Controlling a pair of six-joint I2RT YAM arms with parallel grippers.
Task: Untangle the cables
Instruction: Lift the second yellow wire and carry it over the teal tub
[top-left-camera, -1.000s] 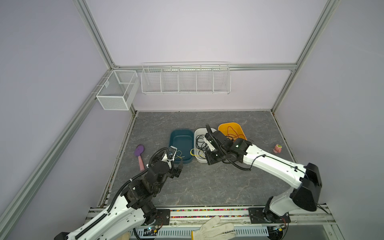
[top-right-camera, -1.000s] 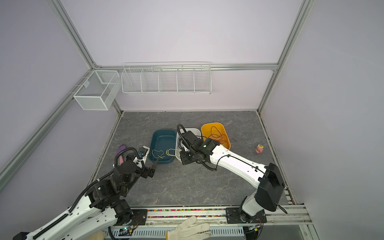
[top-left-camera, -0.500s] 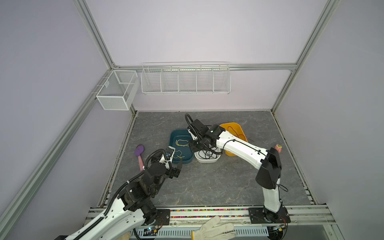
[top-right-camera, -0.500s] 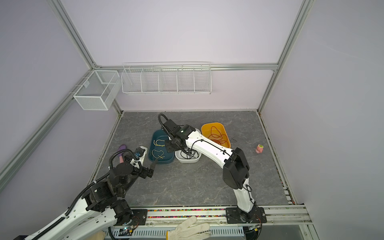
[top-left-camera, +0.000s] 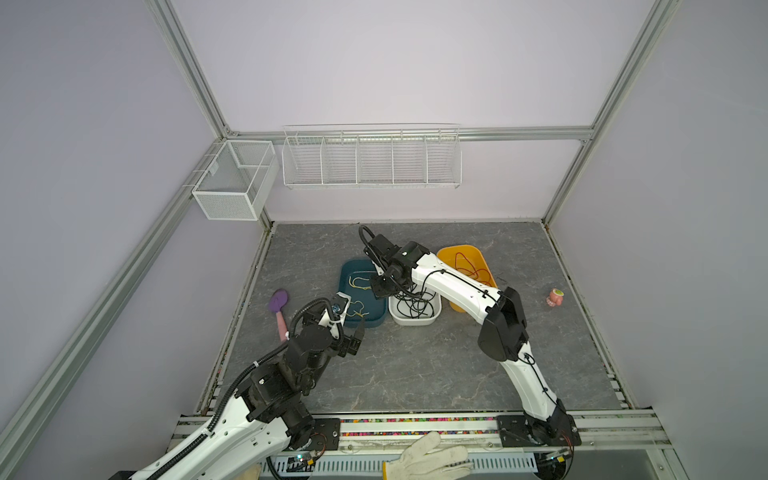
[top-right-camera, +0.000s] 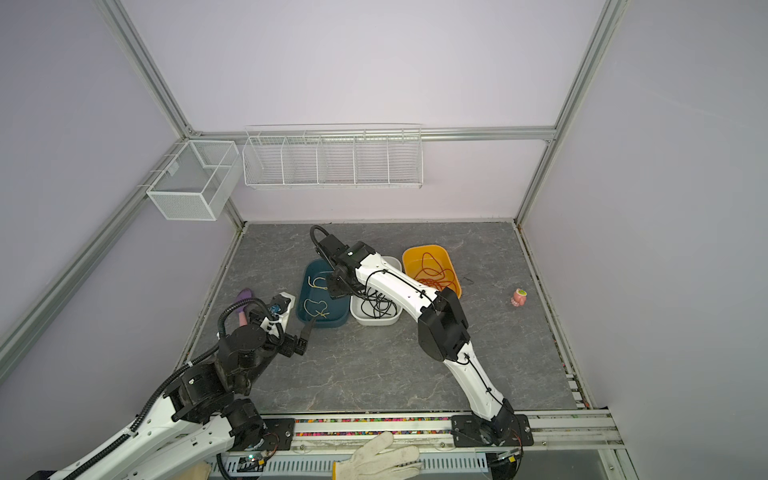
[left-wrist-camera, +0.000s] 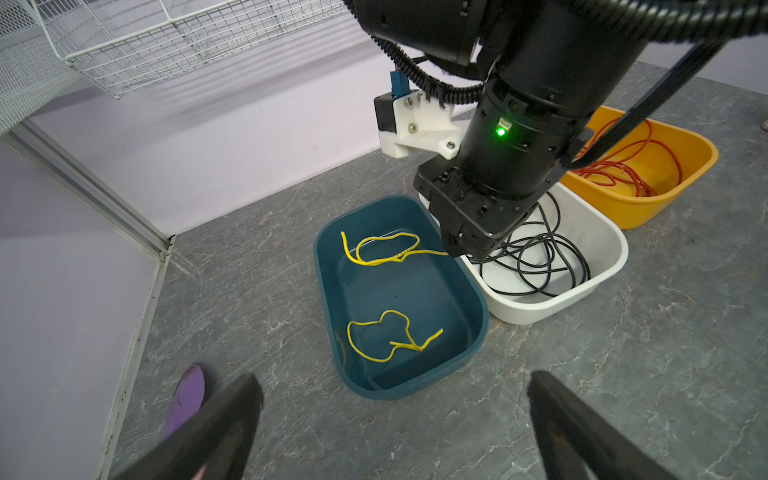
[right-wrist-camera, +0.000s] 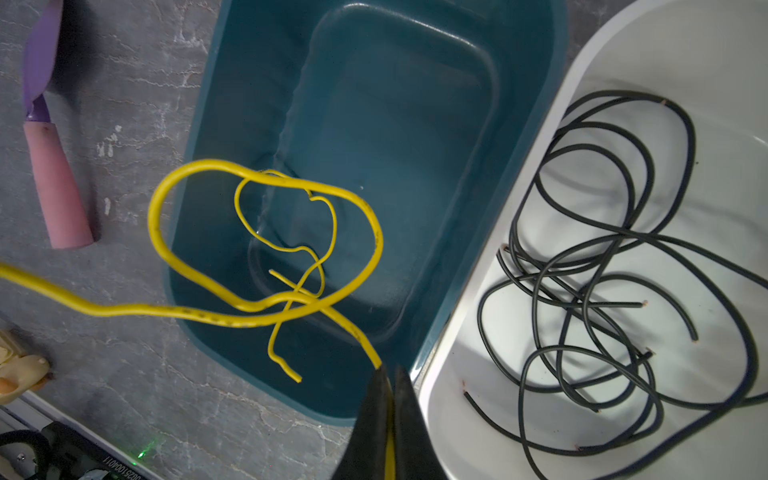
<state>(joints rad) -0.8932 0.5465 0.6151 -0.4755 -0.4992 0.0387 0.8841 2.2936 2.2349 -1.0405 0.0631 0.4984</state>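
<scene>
The yellow cable (top-left-camera: 360, 282) hangs above the teal bin, away from the black cables, so the robot's right gripper should carry on going down toward the bin's bottom (top-left-camera: 364, 296) and let go there.
Two pale yellow cables are at the teal bin (top-left-camera: 344, 274). One yellow cable (right-wrist-camera: 137, 309) hangs looped above the bin, with my right gripper (right-wrist-camera: 388, 370) shut on its end; in a top view that gripper (top-left-camera: 380, 289) sits at the edge between the teal and white bins. The other yellow cable (right-wrist-camera: 332, 232) lies loose on the bin floor. Black cables (top-left-camera: 415, 303) are piled in the white bin (top-left-camera: 415, 321). Red cables (top-left-camera: 469, 268) fill the orange bin (top-left-camera: 461, 251). My left gripper (left-wrist-camera: 392, 386) is open and holds nothing, just off the teal bin's near end.
A purple-and-pink spatula (top-left-camera: 279, 307) lies left of the teal bin. A small pink toy (top-left-camera: 555, 297) stands at the far right. Wire baskets (top-left-camera: 372, 160) hang on the back wall. A white glove (top-left-camera: 424, 461) rests on the front rail.
My right arm has swung left and straightened its elbow, carrying its shut gripper from over the white bin to the teal bin's edge. The left arm has barely shifted.
</scene>
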